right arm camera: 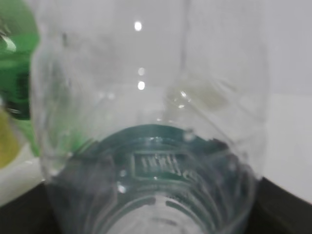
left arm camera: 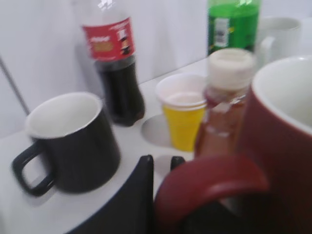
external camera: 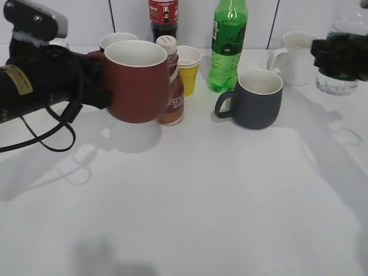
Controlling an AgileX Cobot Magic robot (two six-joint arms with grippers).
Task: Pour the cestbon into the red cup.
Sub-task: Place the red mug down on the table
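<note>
I should keep lowering the red cup (external camera: pixel 138 86) with my left gripper into the space (left arm camera: pixel 73 207) in front of the black mug until the cup's base rests there, because the cup is upright and that space is clear.
My left gripper (external camera: pixel 102 77) is shut on the handle of the red cup (external camera: pixel 137 80) and holds it off the table at the left. In the left wrist view the red cup (left arm camera: pixel 282 146) fills the right side, its handle between my fingers (left arm camera: pixel 163 168). My right gripper (external camera: pixel 339 57) at the far right edge is shut on the cestbon (external camera: pixel 345 46), a clear bottle held above the table. In the right wrist view the cestbon (right arm camera: pixel 151 122) fills the frame, its dark green label low down; the fingers show at the two bottom corners.
A brown coffee bottle (external camera: pixel 171 80), a yellow cup (external camera: pixel 188 69), a cola bottle (external camera: pixel 163 20), a green soda bottle (external camera: pixel 229 46), a dark grey mug (external camera: pixel 256 99), a white mug (external camera: pixel 299 57) and a black mug (left arm camera: pixel 70 141) stand along the back.
</note>
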